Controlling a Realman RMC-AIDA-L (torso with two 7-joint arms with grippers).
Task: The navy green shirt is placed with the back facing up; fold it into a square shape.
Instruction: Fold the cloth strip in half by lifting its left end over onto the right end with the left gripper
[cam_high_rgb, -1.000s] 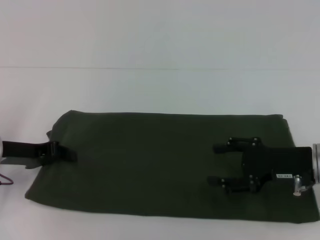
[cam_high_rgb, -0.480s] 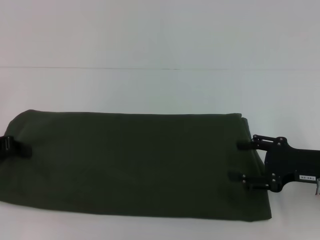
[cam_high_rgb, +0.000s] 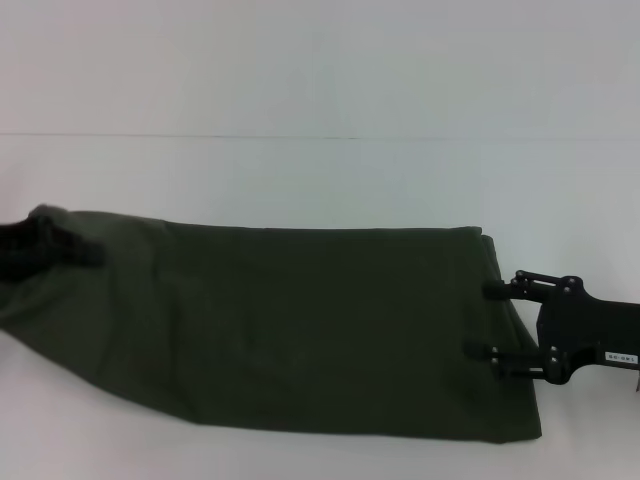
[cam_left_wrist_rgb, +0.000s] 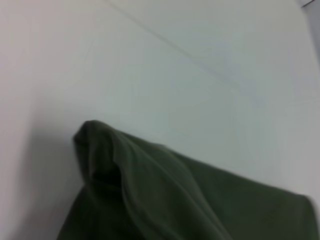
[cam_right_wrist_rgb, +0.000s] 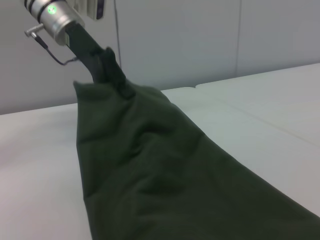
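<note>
The shirt's raised end (cam_high_rgb: 50, 305) reaches far out and leaves a long band, so next my left gripper brings the end back in and folds it over the flat part (cam_high_rgb: 375, 320).
The navy green shirt (cam_high_rgb: 300, 330) lies as a long dark band across the white table, plain side up. My left gripper (cam_high_rgb: 45, 250) is shut on the shirt's left end and holds it raised off the table. The right wrist view shows that gripper (cam_right_wrist_rgb: 119, 84) pinching the lifted end of the cloth (cam_right_wrist_rgb: 165, 165). In the left wrist view only the bunched, raised fold (cam_left_wrist_rgb: 165, 200) appears. My right gripper (cam_high_rgb: 485, 320) is open at the shirt's right edge, with its two fingertips above the hem.
The white table (cam_high_rgb: 300, 180) stretches behind and on both sides of the shirt. A grey wall rises behind it, and a thin cable (cam_right_wrist_rgb: 50, 52) hangs from the left arm.
The shirt slid left while my right gripper drew back from over it to its right edge. In the last half second the left end of the shirt rose off the table.
</note>
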